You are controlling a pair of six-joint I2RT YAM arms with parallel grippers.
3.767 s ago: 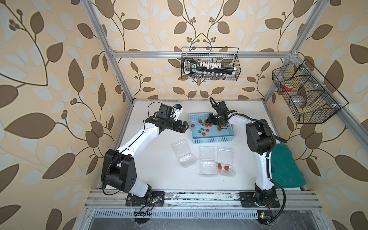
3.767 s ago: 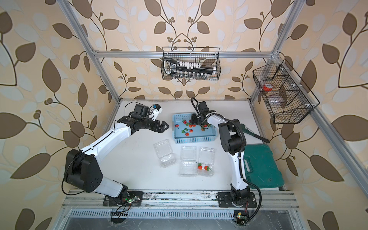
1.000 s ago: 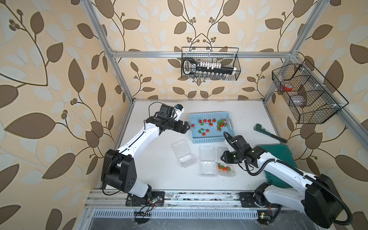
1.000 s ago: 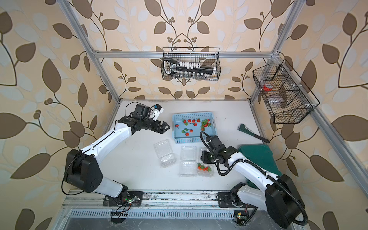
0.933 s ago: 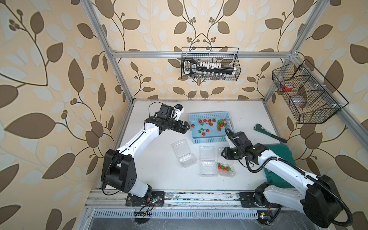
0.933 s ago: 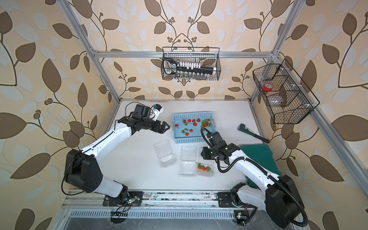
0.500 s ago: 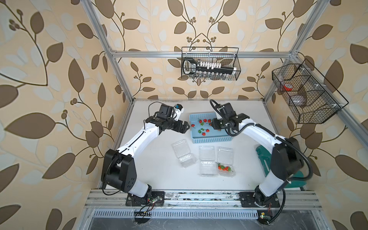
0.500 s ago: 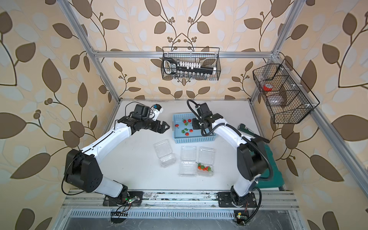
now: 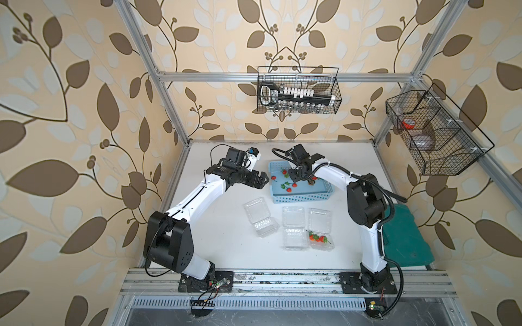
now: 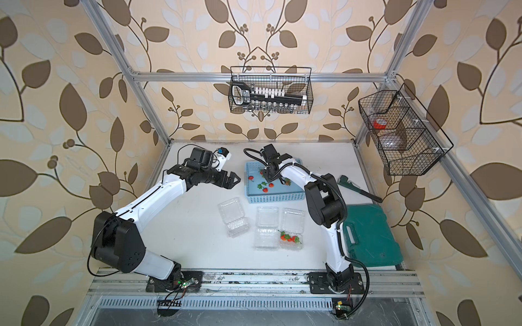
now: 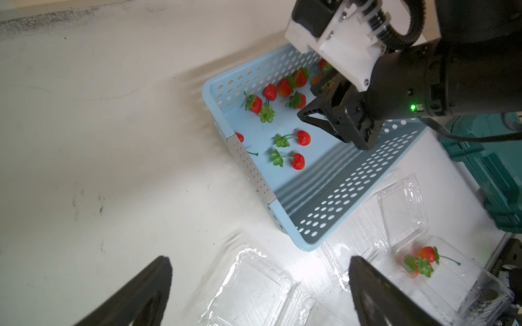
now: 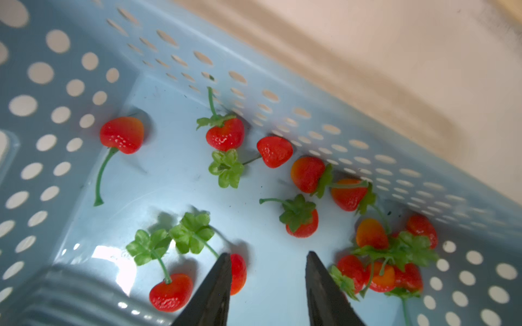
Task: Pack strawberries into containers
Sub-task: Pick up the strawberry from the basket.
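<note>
My right gripper keeps moving toward the strawberry ahead (image 12: 302,220), which is clear of its neighbours, until its open fingers stand around it (image 12: 302,223).
Several strawberries (image 12: 300,223) lie in the light blue basket (image 9: 302,199). My right gripper (image 12: 267,253) is down inside it, open, with one berry (image 12: 238,273) partly showing between its fingers, just beside one finger. Three clear containers lie open in front of the basket in both top views: left (image 9: 261,217), middle (image 9: 293,227), right (image 9: 320,228). Only the right one holds strawberries (image 10: 288,238). My left gripper (image 11: 259,258) hangs wide open and empty above the table, left of the basket.
A green case (image 9: 406,240) lies by the right arm's base, and a pipe wrench (image 10: 358,189) behind it. Wire baskets hang on the back wall (image 9: 298,90) and the right wall (image 9: 435,132). The basket's perforated walls (image 12: 56,84) closely surround the right gripper.
My right arm has swung from over the right container back into the blue basket, and its jaws have spread wider. The left arm has not moved.
</note>
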